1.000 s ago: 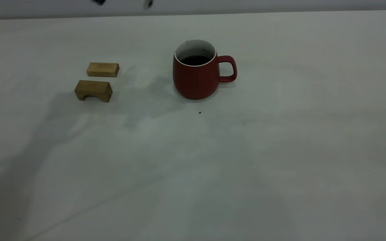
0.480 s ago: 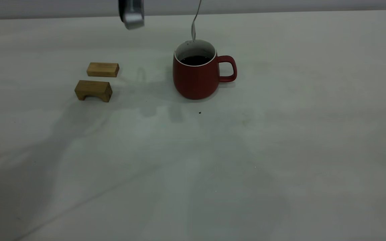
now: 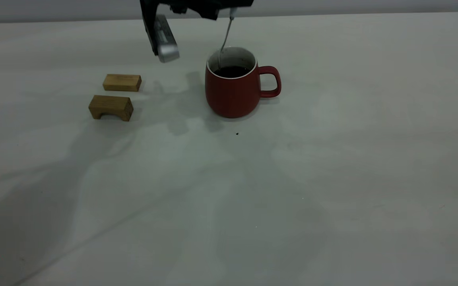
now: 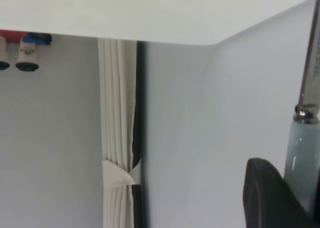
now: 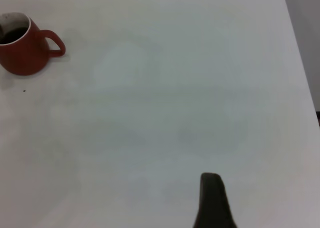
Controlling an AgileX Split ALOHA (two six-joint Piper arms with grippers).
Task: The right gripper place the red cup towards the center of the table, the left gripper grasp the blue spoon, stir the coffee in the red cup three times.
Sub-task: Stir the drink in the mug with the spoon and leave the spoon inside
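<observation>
Next, I lower the spoon deeper into the coffee [image 3: 232, 72] with my left gripper to stir, because the blue spoon's metal end [image 3: 220, 64] sits shallow along the inside of the red cup.
The red cup [image 3: 233, 93] stands upright near the middle of the table [image 3: 332, 178], handle to the right, with dark coffee [image 3: 232, 71] inside. My left gripper [image 3: 229, 8] hangs at the top edge above the cup, shut on the blue spoon [image 3: 225, 37]. The spoon's metal neck slants down into the cup along the left inner wall; its bowl is hard to make out there. The left wrist view shows the pale blue handle [image 4: 299, 158] against a black finger [image 4: 265, 198]. The right gripper [image 5: 212, 200] is far off to the right of the cup [image 5: 24, 53].
Two wooden blocks lie left of the cup: a flat one [image 3: 122, 82] and an arched one [image 3: 111, 107]. A silver-grey block [image 3: 166, 41] on the left arm hangs between the blocks and the cup. A small dark speck [image 3: 237, 134] lies in front of the cup.
The left gripper has come down into view from above. The spoon has lowered from over the rim to inside the cup. Cup and blocks have not moved.
</observation>
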